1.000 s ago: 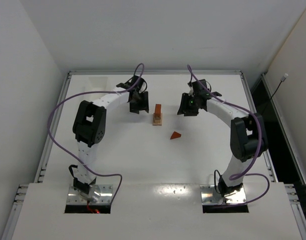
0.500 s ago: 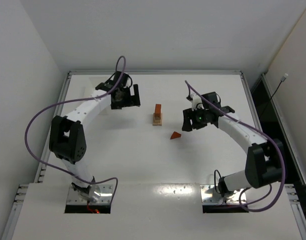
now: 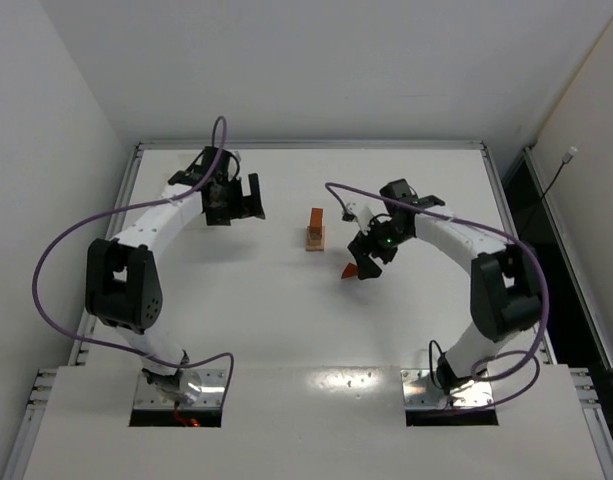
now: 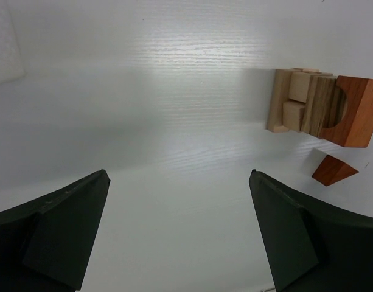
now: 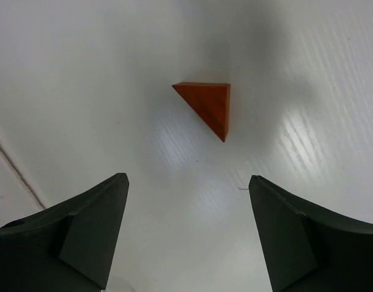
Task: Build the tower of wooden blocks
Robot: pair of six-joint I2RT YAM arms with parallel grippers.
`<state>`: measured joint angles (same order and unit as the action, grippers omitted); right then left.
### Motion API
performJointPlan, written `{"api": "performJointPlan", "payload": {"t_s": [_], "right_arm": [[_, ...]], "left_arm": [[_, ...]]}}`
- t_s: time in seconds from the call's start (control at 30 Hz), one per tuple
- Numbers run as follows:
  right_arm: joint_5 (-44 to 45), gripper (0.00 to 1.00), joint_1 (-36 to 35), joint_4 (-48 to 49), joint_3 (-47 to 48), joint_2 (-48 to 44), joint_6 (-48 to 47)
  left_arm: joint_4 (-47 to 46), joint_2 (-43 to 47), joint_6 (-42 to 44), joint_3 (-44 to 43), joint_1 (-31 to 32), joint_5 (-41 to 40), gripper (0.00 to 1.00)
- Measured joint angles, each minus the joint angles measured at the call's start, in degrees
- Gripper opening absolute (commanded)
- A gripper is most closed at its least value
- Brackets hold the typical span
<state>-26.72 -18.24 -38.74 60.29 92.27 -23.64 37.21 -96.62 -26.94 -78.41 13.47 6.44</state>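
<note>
Next, I take the wedge's corner (image 5: 223, 133) with my right gripper, tip the wedge upright and pass it to my left gripper, because the wedge lies flat (image 3: 349, 271), far from my left gripper.
The tower (image 3: 315, 230) is a narrow stack of tan wood blocks with a reddish-brown block on top, standing mid-table. In the left wrist view the tower (image 4: 314, 106) lies ahead to the right, its red top block showing a curved cut-out. A loose reddish-brown wedge (image 3: 351, 272) lies on the table right of the tower. My right gripper (image 3: 363, 258) hovers right over the wedge, open and empty. In its wrist view the wedge (image 5: 207, 106) lies just ahead of the right gripper (image 5: 187, 177). My left gripper (image 3: 251, 198) stands open and empty, well left of the tower; beneath the left gripper (image 4: 178, 176) is bare table.
A raised rim (image 3: 306, 145) runs along the table's far edge, with side rails left and right. A white textured piece (image 4: 3, 48) shows at the upper left of the left wrist view. The wedge (image 4: 333, 170) lies just below the tower there.
The left gripper drew back leftward from the tower and opened wide. The right gripper swung down and left over the wedge, its jaws widening.
</note>
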Motion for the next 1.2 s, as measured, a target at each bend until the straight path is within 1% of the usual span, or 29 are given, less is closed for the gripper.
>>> {"api": "performJointPlan", "payload": {"t_s": [0.17,0.27,0.3,0.4,0.47,0.5,0.6,0.67,0.73,0.77,0.9,1.1,1.2], "right_arm": [[0.5,0.78,0.0,-5.2,8.3,9.0,-9.1],[1.2,0.74,0.0,-8.1,12.2,13.3,-14.0],[1.5,0.74,0.0,-8.6,12.9,14.4,-15.5],[2.6,0.69,0.0,-10.3,13.2,15.8,-18.5],[2.9,0.69,0.0,-11.3,13.2,16.3,-19.8],[3.1,0.67,0.0,-11.5,13.2,16.4,-20.2],[3.4,0.67,-0.1,-11.0,12.8,16.5,-21.0],[3.7,0.64,-0.4,-10.2,12.1,16.5,-21.1],[4.0,0.64,-0.9,-9.1,11.2,16.5,-21.0],[4.3,0.63,-1.2,-8.4,10.8,16.5,-20.9],[6.6,0.56,-3.2,-5.0,9.5,16.6,-19.1],[9.2,0.54,-5.6,-0.2,8.8,16.6,-16.2],[9.8,0.49,-6.0,0.7,8.6,17.1,-15.5]], "left_arm": [[-0.2,0.5,0.8,0.0,-1.8,1.8,1.0],[-0.2,0.6,1.0,0.0,-2.2,2.8,1.0],[-0.2,0.6,1.0,0.0,-2.3,3.0,1.0],[-0.2,0.6,1.0,0.0,-2.7,3.5,1.0],[-0.2,0.6,1.0,0.0,-3.0,3.6,1.0],[-0.2,0.6,1.0,-0.1,-3.2,3.7,1.0],[-0.1,-0.1,1.0,-1.0,-3.7,3.9,1.0],[-0.2,-0.9,1.0,-2.0,-3.9,4.1,1.0],[-0.4,-1.8,1.0,-2.6,-4.0,4.4,1.0],[-0.5,-2.3,1.0,-2.8,-4.0,4.5,1.0],[-0.2,-3.5,1.0,-2.8,-4.3,4.9,1.0],[-0.1,-4.3,1.0,-2.9,-4.3,5.3,1.0],[-0.1,-4.3,1.0,-2.9,-4.3,5.4,1.0]]}}
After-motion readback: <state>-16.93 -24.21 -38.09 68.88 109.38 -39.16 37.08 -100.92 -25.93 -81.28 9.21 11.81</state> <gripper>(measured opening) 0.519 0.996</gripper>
